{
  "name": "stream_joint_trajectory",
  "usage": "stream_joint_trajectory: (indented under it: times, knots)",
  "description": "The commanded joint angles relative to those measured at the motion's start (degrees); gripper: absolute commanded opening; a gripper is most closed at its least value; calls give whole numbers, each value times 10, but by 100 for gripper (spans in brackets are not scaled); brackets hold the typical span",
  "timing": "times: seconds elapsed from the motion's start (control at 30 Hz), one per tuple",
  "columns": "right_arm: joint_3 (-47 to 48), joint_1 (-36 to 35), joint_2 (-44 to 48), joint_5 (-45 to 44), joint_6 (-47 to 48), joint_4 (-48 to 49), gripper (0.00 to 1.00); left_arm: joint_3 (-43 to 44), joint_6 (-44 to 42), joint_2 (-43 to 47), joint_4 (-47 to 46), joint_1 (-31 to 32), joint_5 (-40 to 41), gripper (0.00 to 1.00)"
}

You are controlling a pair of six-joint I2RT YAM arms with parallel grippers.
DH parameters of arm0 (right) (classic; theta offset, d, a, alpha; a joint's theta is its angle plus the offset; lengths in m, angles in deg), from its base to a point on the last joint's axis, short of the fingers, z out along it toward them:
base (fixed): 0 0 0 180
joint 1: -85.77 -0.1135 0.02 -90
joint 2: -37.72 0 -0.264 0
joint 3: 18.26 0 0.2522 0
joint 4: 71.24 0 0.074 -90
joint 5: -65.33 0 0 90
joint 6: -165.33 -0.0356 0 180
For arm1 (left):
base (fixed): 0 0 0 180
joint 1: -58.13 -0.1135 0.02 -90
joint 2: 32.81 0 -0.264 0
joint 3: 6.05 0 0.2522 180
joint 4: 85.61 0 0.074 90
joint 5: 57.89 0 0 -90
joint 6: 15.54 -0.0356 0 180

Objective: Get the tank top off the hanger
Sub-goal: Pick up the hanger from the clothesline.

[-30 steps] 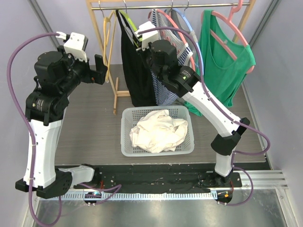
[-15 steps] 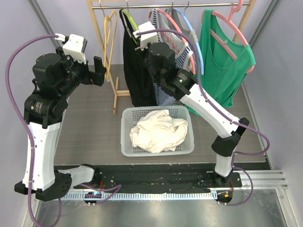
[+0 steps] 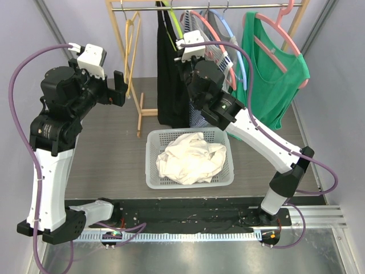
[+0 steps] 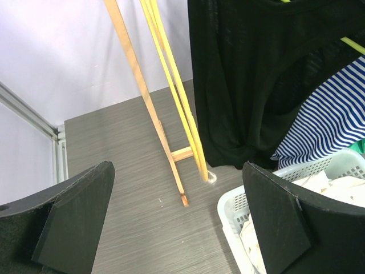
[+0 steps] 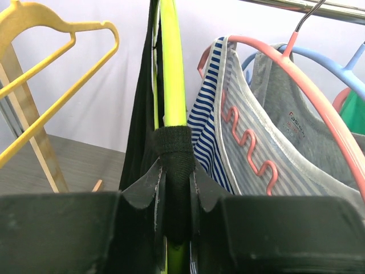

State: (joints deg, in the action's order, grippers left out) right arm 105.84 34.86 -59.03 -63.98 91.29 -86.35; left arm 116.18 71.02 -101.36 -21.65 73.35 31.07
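Note:
The robot's right gripper is pinching the black strap [image 5: 175,141] together with the hanger arm close beside the striped top, so the robot should first lift the lime-green hanger [image 5: 173,74] off the rail.
The black tank top [image 3: 169,85] hangs on a lime-green hanger [image 3: 171,20] on the rail, left of the other garments. My right gripper [image 3: 183,56] is up at the hanger's shoulder. In the right wrist view it [image 5: 175,171] is shut on the bunched black strap [image 5: 174,149], which wraps the green hanger arm [image 5: 173,68]. My left gripper [image 3: 120,88] hovers open to the left of the rack. Its wrist view shows the gripper [image 4: 177,211] wide open over the floor, with the black top [image 4: 245,85] ahead of it and nothing between the fingers.
A wooden rack [image 3: 121,51] carries a bare yellow hanger [image 3: 134,40], a striped top [image 3: 199,114] on a pink hanger, a grey top on a blue hanger and a green tank top [image 3: 274,74]. Below stands a white basket [image 3: 151,171] holding a white cloth [image 3: 191,157].
My right gripper has risen and moved right along the rail with the black strap in it, and the black top has swung with it. The left arm has barely moved.

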Motion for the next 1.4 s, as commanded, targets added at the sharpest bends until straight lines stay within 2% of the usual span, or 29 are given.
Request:
stream_joint_trajectory:
  times: [0.0,0.2,0.33,0.43,0.6,0.8,1.03,1.2,1.37]
  knots:
    - [29,2,32,5,-19,96,1,-1,-7,12,-11,-3,4,100]
    - [9,2,71,22,-103,-44,1,2,-5,8,-12,-3,5,100]
    - [-63,-1,123,45,-153,-119,1,5,-4,6,-12,-3,5,100]
    - [-113,-8,163,61,-154,-129,1,9,-2,4,-12,-3,5,100]
    - [-138,-14,206,86,-142,-140,1,19,5,-2,-12,-3,2,100]
    - [-91,-15,208,108,-128,-162,1,14,3,-3,-14,-3,5,100]
    - [-51,-11,145,106,-91,-108,1,8,4,-4,-20,-3,5,100]
    - [13,29,74,133,-100,-105,1,-7,-9,-8,-36,-3,37,100]
    - [78,75,40,167,-125,-122,1,-12,-12,-11,-41,-4,39,100]
